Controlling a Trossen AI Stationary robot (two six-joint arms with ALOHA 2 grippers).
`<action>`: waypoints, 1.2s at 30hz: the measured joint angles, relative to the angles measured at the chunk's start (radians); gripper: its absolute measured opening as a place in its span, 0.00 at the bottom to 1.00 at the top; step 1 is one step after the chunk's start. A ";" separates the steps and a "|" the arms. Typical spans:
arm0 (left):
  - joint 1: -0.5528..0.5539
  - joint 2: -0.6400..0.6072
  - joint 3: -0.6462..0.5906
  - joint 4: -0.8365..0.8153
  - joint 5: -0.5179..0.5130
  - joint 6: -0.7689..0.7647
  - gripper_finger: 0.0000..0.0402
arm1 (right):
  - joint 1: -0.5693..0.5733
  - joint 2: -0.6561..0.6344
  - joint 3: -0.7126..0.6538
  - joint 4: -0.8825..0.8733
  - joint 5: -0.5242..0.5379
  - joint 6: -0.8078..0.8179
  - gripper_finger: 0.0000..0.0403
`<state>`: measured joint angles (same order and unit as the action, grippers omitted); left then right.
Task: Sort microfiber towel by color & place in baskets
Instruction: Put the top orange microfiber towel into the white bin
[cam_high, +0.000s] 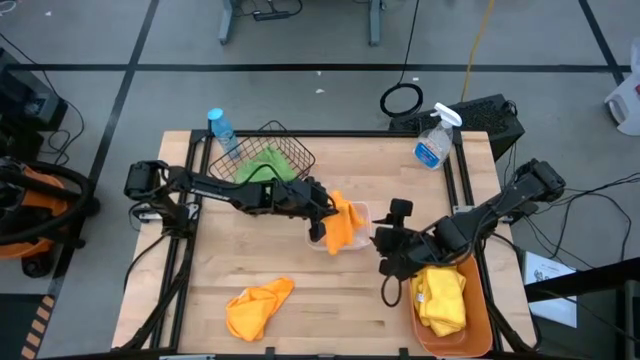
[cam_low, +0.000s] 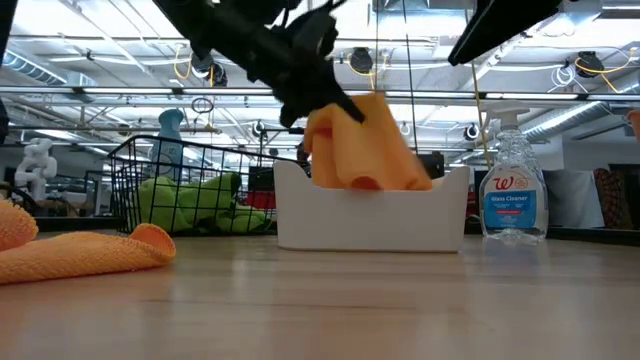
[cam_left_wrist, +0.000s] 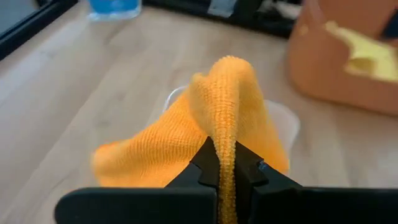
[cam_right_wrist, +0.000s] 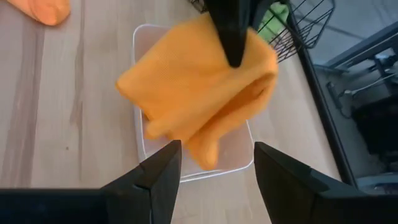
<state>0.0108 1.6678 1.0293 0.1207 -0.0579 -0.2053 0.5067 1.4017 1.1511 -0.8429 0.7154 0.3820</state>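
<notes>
The orange towel bulges (cam_low: 365, 140) higher than the white tray's rim, so the robot's left gripper should open and both grippers should push the towel down inside the tray (cam_right_wrist: 233, 149).
My left gripper (cam_high: 322, 220) is shut on an orange towel (cam_high: 346, 226) above the small white tray (cam_low: 370, 225). My right gripper (cam_right_wrist: 214, 180) is open and touches nothing; it hovers just right of the tray, beside the orange tub (cam_high: 478, 318), which holds yellow towels (cam_high: 442, 296). A second orange towel (cam_high: 258, 305) lies crumpled on the table near the front edge. Green towels (cam_high: 262, 163) lie in the black wire basket (cam_high: 298, 152) at the far side. My left gripper (cam_left_wrist: 225, 163) pinches a raised fold of the orange towel (cam_left_wrist: 225, 134) between its two fingers. The fingers slant down at it from the table's left. The towel hangs slack below them, and its lower end (cam_low: 362, 180) dips behind the tray's front wall.
A clear spray bottle (cam_high: 433, 142) stands at the far right of the table, and a blue bottle (cam_high: 222, 130) stands by the wire basket. Bare wood lies between the tray and the front edge. The two grippers are close together at the tray.
</notes>
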 joint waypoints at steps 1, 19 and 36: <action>0.000 0.001 0.000 -0.011 -0.011 -0.001 0.03 | 0.003 0.000 0.000 0.002 0.012 0.001 0.48; -0.015 0.032 -0.002 -0.091 -0.233 -0.228 0.26 | -0.142 0.001 -0.265 0.695 -0.176 -0.086 0.25; -0.121 0.005 -0.002 -0.040 -0.283 -0.147 0.66 | -0.349 0.137 -0.358 0.857 -0.327 -0.114 0.01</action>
<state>-0.1102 1.6733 1.0278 0.0805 -0.3408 -0.3519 0.1579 1.5385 0.7929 0.0141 0.3879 0.2679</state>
